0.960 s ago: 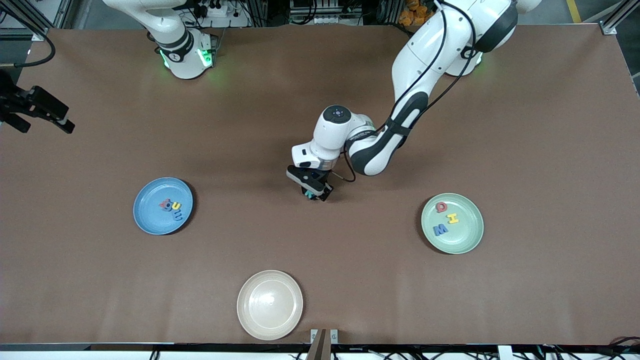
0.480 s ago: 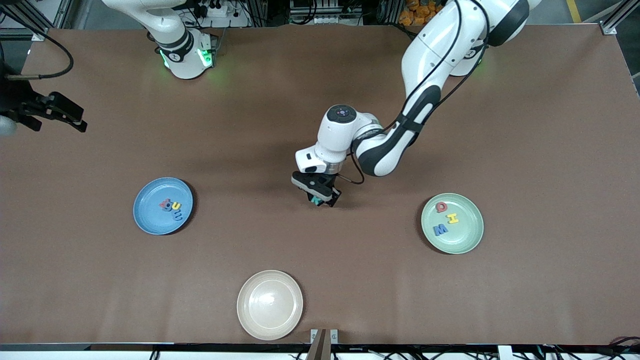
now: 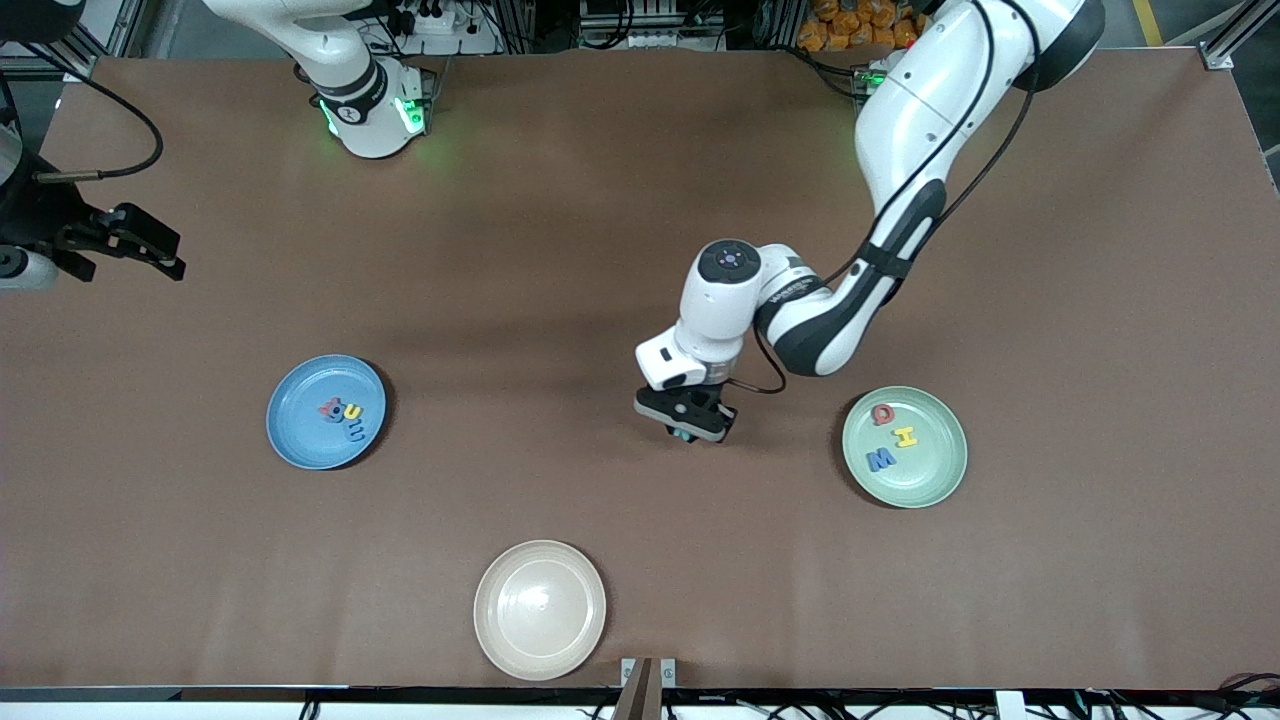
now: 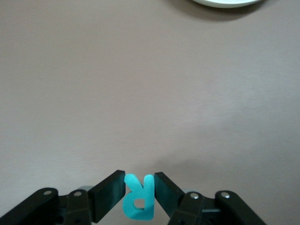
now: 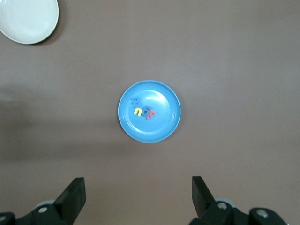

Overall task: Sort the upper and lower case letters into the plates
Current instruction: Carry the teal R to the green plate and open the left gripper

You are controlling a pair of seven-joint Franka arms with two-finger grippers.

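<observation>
The teal R (image 4: 139,198) is a capital letter like the letters on the mint green plate, so my left gripper goes on carrying it until it hangs above free space (image 3: 935,452) by the yellow I.
My left gripper (image 3: 687,433) is shut on a teal letter R (image 4: 138,198) and holds it in the air over bare table between the two plates. The mint green plate (image 3: 935,483) toward the left arm's end holds a red D (image 3: 883,413), a yellow letter (image 3: 905,436) and a blue M (image 3: 881,459). The sky blue plate (image 3: 295,445) toward the right arm's end holds several small letters (image 3: 343,414); it also shows in the right wrist view (image 5: 164,129). My right gripper (image 3: 165,262) is open and empty, up in the air at the table's edge at the right arm's end.
A cream-beige plate (image 3: 540,609) lies empty near the table's front edge, nearer to the front camera than both other plates; its edge shows in the left wrist view (image 4: 225,2) and it shows in the right wrist view (image 5: 28,18).
My left gripper has carried the teal R toward the mint green plate. My right gripper has shifted slightly inward over the table's edge.
</observation>
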